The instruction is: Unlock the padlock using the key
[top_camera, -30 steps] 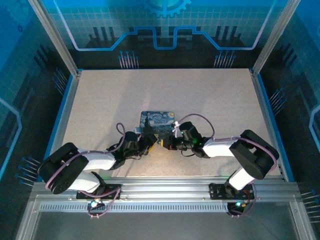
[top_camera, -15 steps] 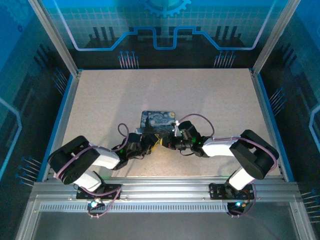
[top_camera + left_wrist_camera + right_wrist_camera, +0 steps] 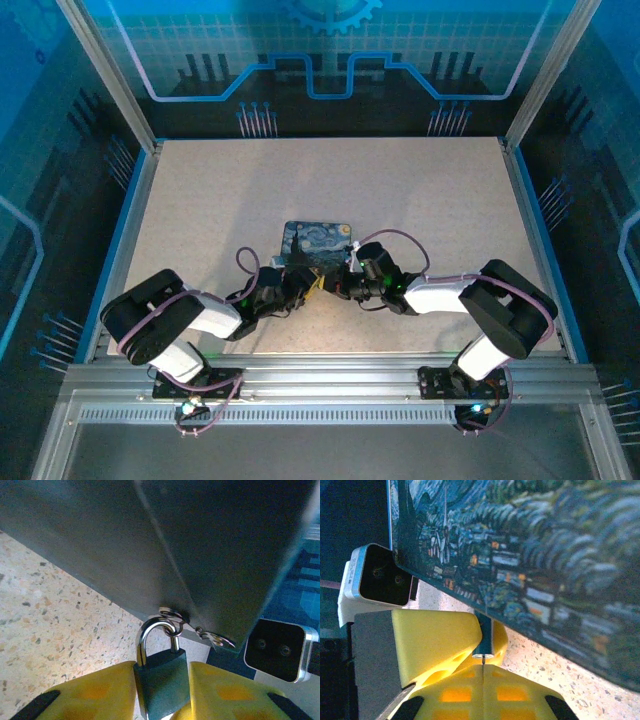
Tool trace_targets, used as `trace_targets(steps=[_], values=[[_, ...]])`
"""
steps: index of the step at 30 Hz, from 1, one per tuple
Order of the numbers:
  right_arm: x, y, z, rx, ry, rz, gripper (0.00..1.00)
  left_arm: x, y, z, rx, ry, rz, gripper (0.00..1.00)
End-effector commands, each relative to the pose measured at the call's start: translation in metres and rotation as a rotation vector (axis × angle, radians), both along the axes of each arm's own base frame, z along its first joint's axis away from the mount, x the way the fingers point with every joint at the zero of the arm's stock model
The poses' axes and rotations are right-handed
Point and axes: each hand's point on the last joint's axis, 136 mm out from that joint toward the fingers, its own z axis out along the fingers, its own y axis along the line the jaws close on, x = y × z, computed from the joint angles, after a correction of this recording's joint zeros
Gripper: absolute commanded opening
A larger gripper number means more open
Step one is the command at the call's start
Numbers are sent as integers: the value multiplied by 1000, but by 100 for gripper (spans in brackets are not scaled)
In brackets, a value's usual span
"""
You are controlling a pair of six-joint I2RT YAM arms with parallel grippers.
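The shackle is shut with the key in the padlock, so I will have my right gripper open, back away, roll its wrist and take the key from another side.
The padlock has a dark teal body and a silver shackle hooked through a small ring under the painted tin. My left gripper is shut on the body, with a yellow finger pressed against each side. In the right wrist view my right gripper is shut on the key, a thin dark blade that runs up into the bottom of the padlock. Seen from the top, the left gripper and the right gripper meet tip to tip just in front of the tin.
The blue-and-yellow swirl-painted tin lies mid-table directly behind both grippers, and its side looms over the padlock. The tin's small silver metal fittings sit beside the shackle. The speckled tabletop spreads out around them inside blue walls.
The left arm's rear links have swung right and forward, toward the centre. Both grippers stay together at the padlock, and the right arm is nearly still.
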Motion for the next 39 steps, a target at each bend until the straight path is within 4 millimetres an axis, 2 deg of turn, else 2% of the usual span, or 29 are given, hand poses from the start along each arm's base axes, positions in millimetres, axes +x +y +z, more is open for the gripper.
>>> trace_targets(steps=[1, 9, 14, 24, 30, 39], values=[[-1, 10, 11, 64, 6, -7, 6, -1, 0, -1, -8, -7, 12, 30], [-2, 7, 9, 53, 15, -19, 12, -2, 3, -1, 1, -5, 22, 20], [-3, 5, 9, 43, 3, -15, 24, -2, 3, 1, 9, -6, 21, 13], [-7, -11, 12, -46, -63, -3, 37, -3, 3, 4, 15, -9, 16, 11], [-9, -23, 24, -153, -174, 64, 48, -2, 1, 6, 19, -8, 8, 11], [-6, -44, 61, -335, -409, 191, 65, -4, 1, 11, 35, 13, 3, 10]])
